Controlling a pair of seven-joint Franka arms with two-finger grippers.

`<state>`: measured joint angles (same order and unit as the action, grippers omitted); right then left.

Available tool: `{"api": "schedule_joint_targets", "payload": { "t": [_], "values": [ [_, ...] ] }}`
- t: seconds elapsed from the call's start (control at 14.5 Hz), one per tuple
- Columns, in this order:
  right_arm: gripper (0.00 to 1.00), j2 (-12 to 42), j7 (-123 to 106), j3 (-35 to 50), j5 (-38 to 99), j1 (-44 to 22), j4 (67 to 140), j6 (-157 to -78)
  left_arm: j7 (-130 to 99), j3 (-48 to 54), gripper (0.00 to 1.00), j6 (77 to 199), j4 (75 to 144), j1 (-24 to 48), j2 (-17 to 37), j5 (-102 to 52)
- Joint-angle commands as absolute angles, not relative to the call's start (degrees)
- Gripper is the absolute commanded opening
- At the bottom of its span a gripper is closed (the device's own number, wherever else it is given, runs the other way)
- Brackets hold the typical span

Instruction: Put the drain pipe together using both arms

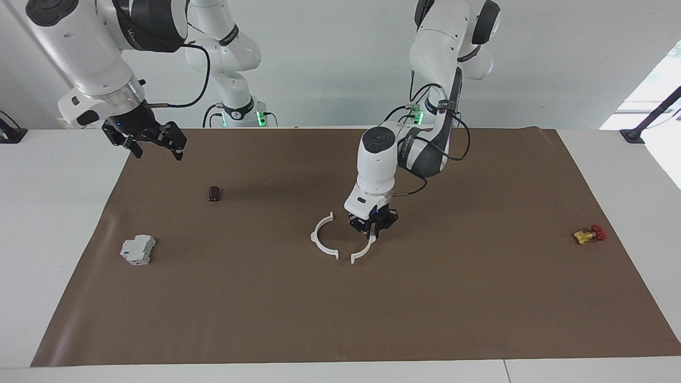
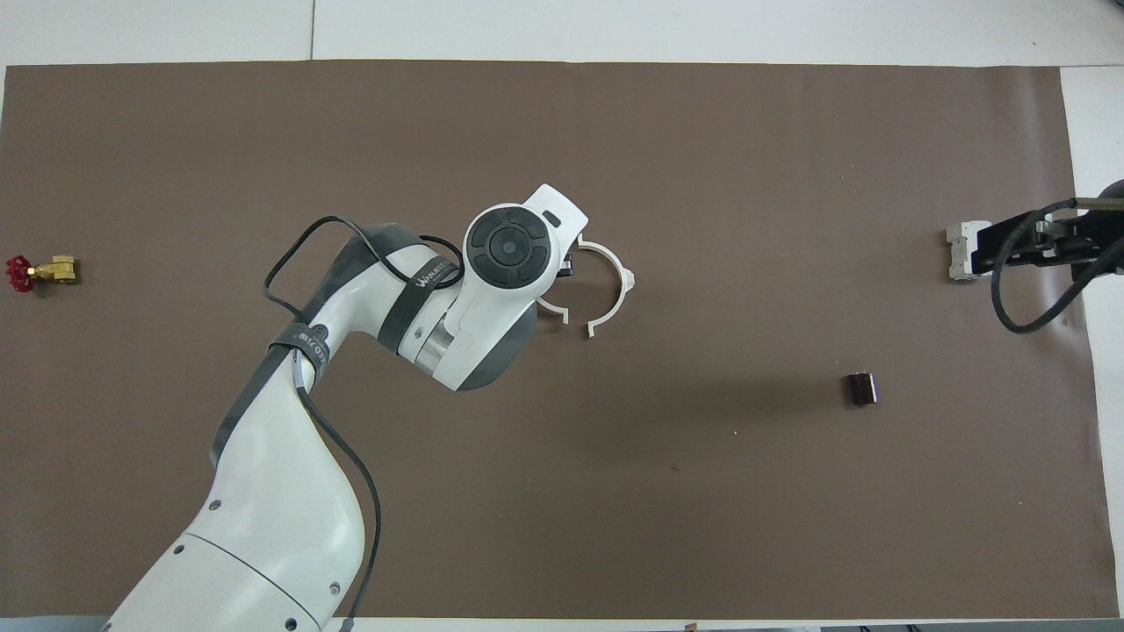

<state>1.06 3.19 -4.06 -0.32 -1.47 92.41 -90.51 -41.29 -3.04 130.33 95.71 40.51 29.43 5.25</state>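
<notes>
My left gripper's arc (image 1: 353,259) is too far forward and apart from the free arc's end (image 1: 337,255). I should pull it back and across to meet that end.
The drain pipe lies as two white half-circle arcs in the middle of the brown mat, their open sides facing each other with small gaps between the ends. One arc (image 1: 321,239) lies free toward the right arm's end; it also shows in the overhead view (image 2: 612,283). My left gripper (image 1: 373,232) is down at the mat, shut on the upper end of the other arc (image 1: 363,251). In the overhead view the left arm's wrist covers most of that arc (image 2: 553,308). My right gripper (image 1: 157,151) is open and empty, raised over the mat's edge at the right arm's end, where the arm waits.
A grey boxy block (image 1: 138,250) sits at the right arm's end of the mat. A small dark cylinder (image 1: 214,193) stands nearer to the robots than the block. A yellow-and-red part (image 1: 588,234) lies at the left arm's end.
</notes>
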Motion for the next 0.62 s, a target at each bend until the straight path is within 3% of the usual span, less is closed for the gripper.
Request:
{"api": "schedule_joint_targets", "payload": {
  "t": [0.0, 0.55],
  "values": [
    [1.00, 0.5, 1.8, -3.5, 0.1, -1.1, 93.3, -91.3, -42.4, -3.8, 0.00, 131.3, 97.3, 42.4, 29.2, 4.7],
    [1.00, 0.5, 1.8, -3.5, 0.1, -1.1, 93.3, -91.2, -42.5, -3.8, 0.00, 131.7, 97.6, 42.5, 29.2, 4.7]
  ]
}}
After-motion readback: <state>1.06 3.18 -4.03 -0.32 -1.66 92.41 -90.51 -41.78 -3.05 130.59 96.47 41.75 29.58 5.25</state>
